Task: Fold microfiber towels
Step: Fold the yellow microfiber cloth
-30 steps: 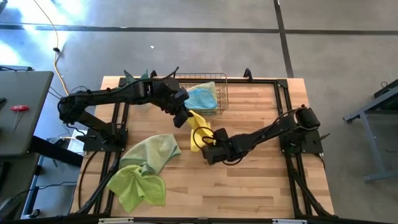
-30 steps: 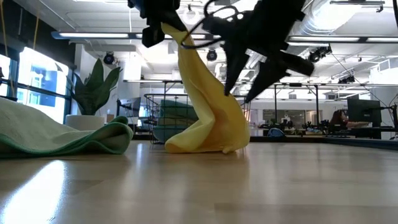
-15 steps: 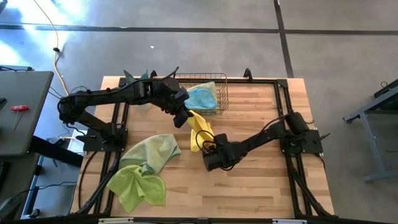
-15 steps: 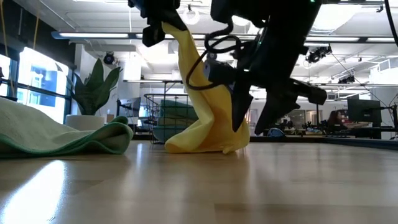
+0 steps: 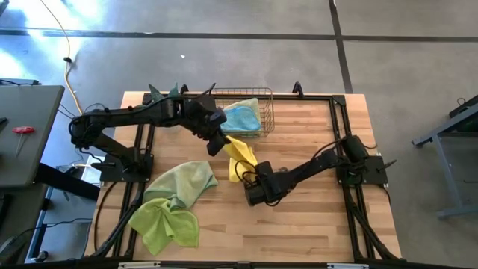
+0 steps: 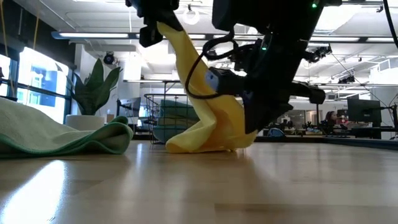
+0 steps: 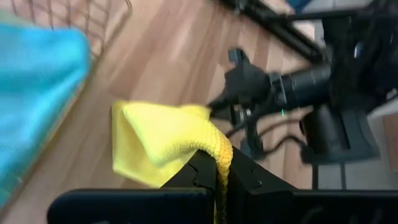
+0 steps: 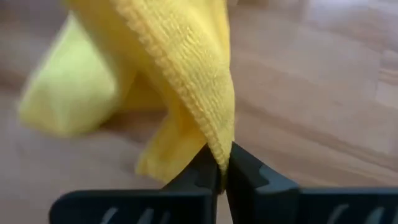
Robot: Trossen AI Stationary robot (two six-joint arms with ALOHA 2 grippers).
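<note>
My left gripper and my low right gripper should come level and pull the yellow towel (image 5: 240, 155) tight before I fold it, because it hangs bunched between them.
A yellow microfiber towel (image 5: 240, 155) hangs between my two grippers near the table's middle. Its lower end (image 6: 202, 142) rests bunched on the wood. My left gripper (image 5: 217, 143) is shut on its top, high above the table. My right gripper (image 5: 249, 181) is low, at the towel's near right side, and shut on an edge. A light blue towel (image 5: 243, 116) lies in the wire basket (image 5: 266, 112) at the far edge. A pale sage towel (image 5: 184, 179) and a lime green towel (image 5: 166, 224) lie crumpled at the near left. My left gripper pinches the towel's top corner (image 7: 219, 155) between its two fingers, slanting down from the far left. The cloth hangs slack below it and reaches the table. My right gripper pinches a hemmed side edge (image 8: 219, 146) low on the towel, slanting down from the right. The cloth beside it lies on the wood.
A green spiky potted plant (image 6: 94, 87) stands at the far left corner, next to the basket. Bare wood lies to the right and near side of the yellow towel. Black frame rails run along the table's edges.
My right gripper has come down beside the hanging yellow towel, from open fingers above its lower part, and shut on its edge close to the table. The towel's top stays held up by my left gripper.
</note>
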